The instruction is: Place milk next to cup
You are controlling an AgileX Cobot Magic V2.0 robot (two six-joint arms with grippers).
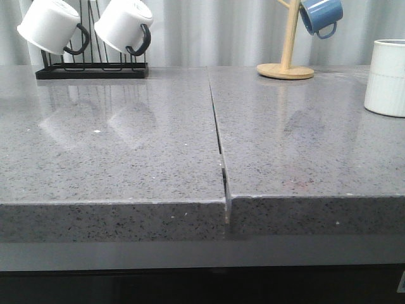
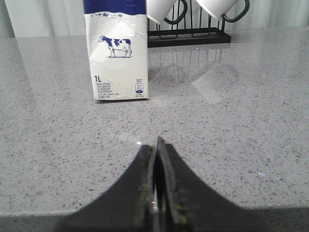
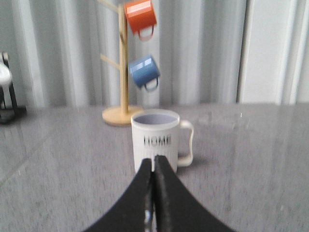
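The cup's lettered front (image 3: 157,141) is facing my right gripper, which is high and off the cup's handle (image 3: 189,142), so I should come down and move over to take the cup's handle.
The milk carton (image 2: 117,53), white with a blue top and a cow picture, stands upright on the grey counter in the left wrist view; it is out of the front view. My left gripper (image 2: 155,145) is shut and empty, some way short of the carton. The cup (image 3: 155,137), a white ribbed mug with "HOME" lettering and a cream handle, stands on the counter in the right wrist view and at the right edge of the front view (image 1: 386,77). My right gripper (image 3: 154,159) is shut and empty, high above the counter and still well short of the cup. Neither gripper shows in the front view.
A black rack (image 1: 92,69) with white, black-handled mugs (image 1: 50,25) stands at the back left, behind the carton in the left wrist view (image 2: 188,34). A wooden mug tree (image 1: 286,68) with a blue mug (image 1: 320,16) stands at the back right. A seam (image 1: 218,136) splits the counter.
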